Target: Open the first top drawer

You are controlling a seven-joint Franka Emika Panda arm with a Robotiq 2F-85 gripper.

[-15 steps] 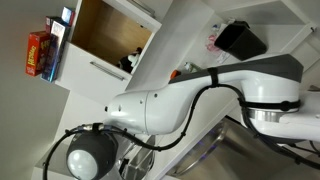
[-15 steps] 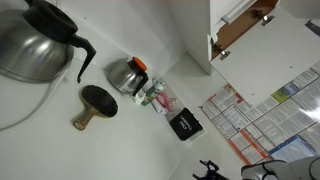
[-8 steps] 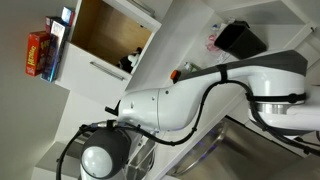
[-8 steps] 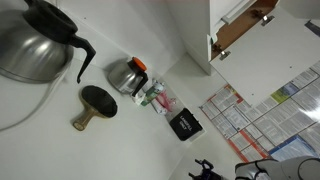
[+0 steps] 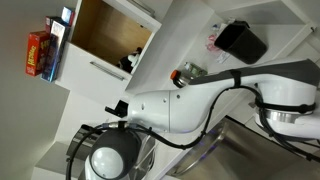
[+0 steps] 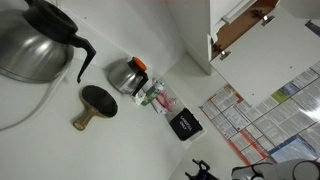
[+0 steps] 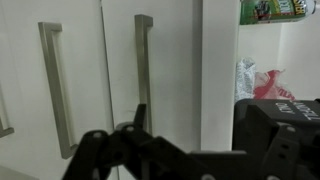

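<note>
A seam (image 7: 106, 58) runs between the first top drawer (image 7: 172, 72) and the similar white front. Only the first top drawer will slide straight out when I pull.
In the wrist view, turned on its side, the first top drawer (image 7: 172, 60) is the white front beside the counter edge, with its slim silver bar handle (image 7: 143, 60). It is shut, so no wood interior shows. A similar white front with its own bar handle (image 7: 50, 90) lies to its left. My gripper (image 7: 185, 128) looks open and empty, a short way in front of the drawer front. Its left fingertip overlaps the lower end of the handle; I cannot tell if it touches. The drawer is hidden in both exterior views.
A red-and-white bag (image 7: 256, 80), a black box (image 6: 185, 125) and a green-labelled bottle (image 7: 280, 10) sit on the counter. A kettle (image 6: 35, 45), a coffee pot (image 6: 125, 75) and a round paddle (image 6: 95, 103) are there too. The wood-lined upper cabinet (image 5: 110, 30) stands open. The arm (image 5: 200, 95) fills an exterior view.
The arm has swung across the exterior view, its round joint dropping lower and shifting right. Its dark end has crept left along the bottom edge of the other exterior view. The drawers have not moved.
</note>
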